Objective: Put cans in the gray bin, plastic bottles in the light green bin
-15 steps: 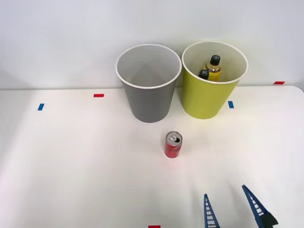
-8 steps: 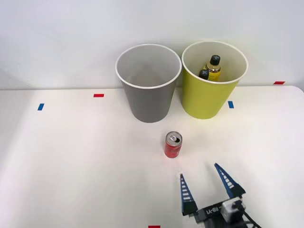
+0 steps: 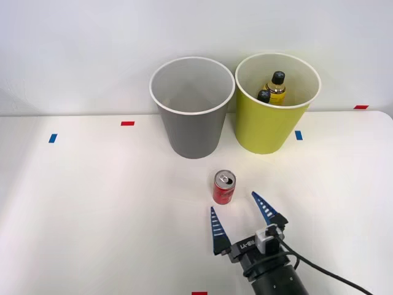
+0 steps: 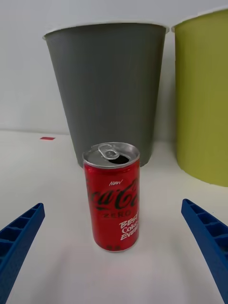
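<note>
I expect the small red can [image 3: 224, 187] to drop out of sight when I let go of it inside the gray bin, because the gray bin's near rim [image 3: 198, 114] hides the bin's bottom.
A small red can [image 3: 223, 187] [image 4: 112, 197] stands upright on the white table, in front of the bins. The gray bin [image 3: 192, 106] [image 4: 108, 85] is behind it, and I see nothing inside it. To its right stands the light green bin [image 3: 277, 101] [image 4: 202, 95], holding two black-capped plastic bottles [image 3: 274, 87], one with amber contents. My right gripper [image 3: 235, 210] [image 4: 114, 259] is open just short of the can, on its near side, a blue finger [image 4: 19, 237] to each side, nothing held.
Small red [image 3: 127, 123] and blue [image 3: 53, 138] tape marks dot the table [image 3: 92, 203]. A white wall runs behind the bins. The table's right edge curves near a red mark [image 3: 361, 107].
My right gripper has advanced from the table's near right edge forward and leftward, up to the can, staying open. The can, bins and bottles have not moved.
</note>
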